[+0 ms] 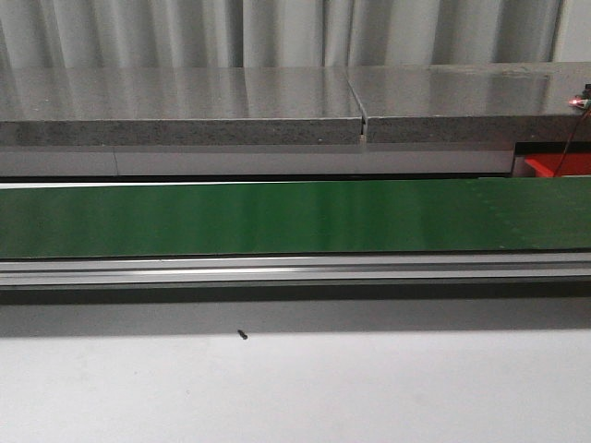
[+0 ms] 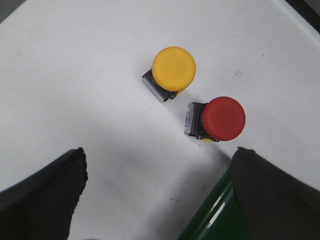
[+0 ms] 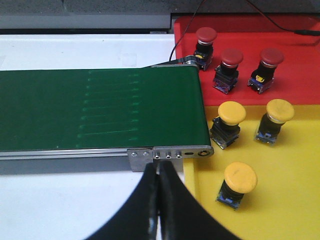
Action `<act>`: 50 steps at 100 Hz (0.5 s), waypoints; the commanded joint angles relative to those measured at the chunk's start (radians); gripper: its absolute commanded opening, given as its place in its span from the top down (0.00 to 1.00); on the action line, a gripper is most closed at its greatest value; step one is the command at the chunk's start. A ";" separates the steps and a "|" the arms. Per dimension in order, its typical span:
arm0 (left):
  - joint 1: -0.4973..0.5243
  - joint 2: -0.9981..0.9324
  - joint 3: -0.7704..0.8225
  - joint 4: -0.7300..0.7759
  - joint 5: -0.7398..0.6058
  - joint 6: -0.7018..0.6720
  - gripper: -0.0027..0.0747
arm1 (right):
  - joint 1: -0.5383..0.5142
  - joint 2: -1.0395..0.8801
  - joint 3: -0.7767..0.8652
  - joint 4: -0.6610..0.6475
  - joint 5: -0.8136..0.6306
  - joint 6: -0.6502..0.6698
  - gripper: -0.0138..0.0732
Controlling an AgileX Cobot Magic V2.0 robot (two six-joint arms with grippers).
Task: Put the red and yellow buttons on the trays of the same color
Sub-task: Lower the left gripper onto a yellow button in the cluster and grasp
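I expect the yellow button [image 2: 174,68] to stand upright and ride along on the green conveyor belt when I put it there, because it sits on a blocky dark base [image 2: 158,87].
In the left wrist view a yellow button [image 2: 173,70] and a red button [image 2: 222,119] lie side by side on the white table. My left gripper [image 2: 159,187] is open and empty, hanging short of them, its dark fingers [image 2: 47,197] wide apart. In the right wrist view my right gripper [image 3: 159,172] is shut and empty beside the belt's end. The red tray [image 3: 295,55] holds three red buttons [image 3: 231,59]. The yellow tray [image 3: 290,200] holds three yellow buttons [image 3: 240,178]. Neither gripper shows in the front view.
The green conveyor belt [image 1: 295,217] runs across the front view, with a metal rail [image 1: 295,270] along its near side. Its end plate [image 3: 170,151] sits close to my right fingertips. A green belt edge [image 2: 215,215] lies by my left gripper. A red tray corner [image 1: 561,164] shows at far right.
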 commanded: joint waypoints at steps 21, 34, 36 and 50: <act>0.002 0.104 -0.148 -0.097 -0.042 -0.018 0.24 | 0.002 0.003 -0.023 -0.011 -0.066 0.000 0.92; 0.002 0.163 -0.185 -0.097 -0.057 -0.060 0.24 | 0.002 0.003 -0.023 -0.011 -0.066 0.000 0.92; 0.002 0.170 -0.187 -0.097 -0.065 -0.072 0.24 | 0.002 0.003 -0.023 -0.011 -0.066 0.000 0.92; 0.002 0.198 -0.187 -0.098 -0.144 -0.099 0.24 | 0.002 0.003 -0.023 -0.011 -0.066 0.000 0.92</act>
